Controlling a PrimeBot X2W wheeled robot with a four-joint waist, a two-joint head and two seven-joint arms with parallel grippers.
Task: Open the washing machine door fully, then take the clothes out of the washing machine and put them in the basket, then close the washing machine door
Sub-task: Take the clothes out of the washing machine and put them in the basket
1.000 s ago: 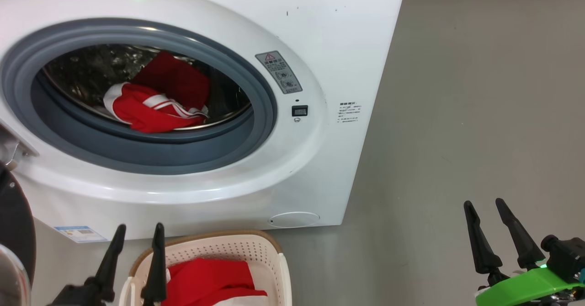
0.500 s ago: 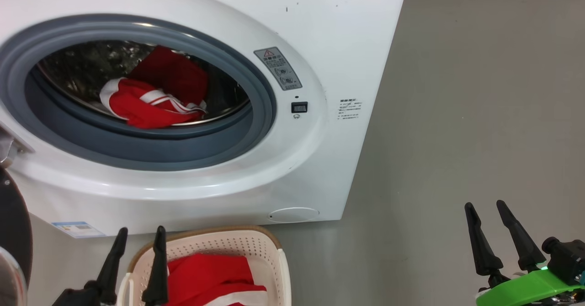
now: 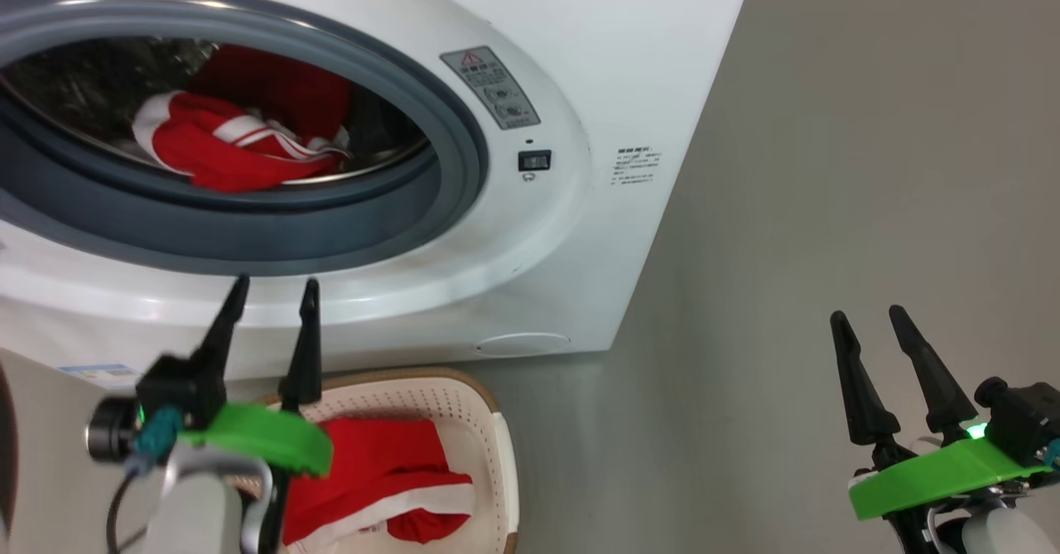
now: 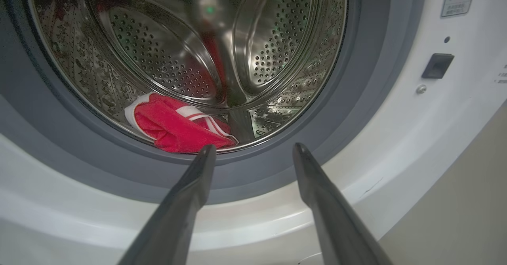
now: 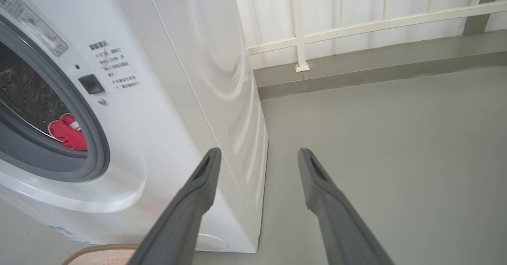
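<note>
The red clothes (image 3: 233,146) are bunched up in crumpled folds (image 3: 288,143), so they will open out long and trail back into the drum when I pull them out.
The white washing machine (image 3: 580,57) has its mouth uncovered, and a red bundle of clothes (image 3: 240,144) with white stripes lies at the front of the steel drum (image 4: 158,59). Of the washing machine door, just a dark sliver (image 3: 2,455) shows at the lower left edge. My left gripper (image 3: 275,285) is open and holds nothing. It hangs in front of the washer's lower rim, pointing at the clothes (image 4: 174,126) from just outside the grey rubber ring (image 4: 356,98). The cream basket (image 3: 476,397) on the floor below holds a red garment (image 3: 381,471). My right gripper (image 3: 868,315) is open over bare floor, right of the washer.
Grey floor (image 5: 396,158) stretches to the right of the washer. A white panelled wall (image 5: 356,11) with a low kerb stands behind it. In the right wrist view, the basket's brown rim (image 5: 99,249) pokes out under the washer's front corner.
The head camera has shifted, so the washer sits higher and further left. My left gripper has moved in toward the washer's lower rim. Both grippers stay open.
</note>
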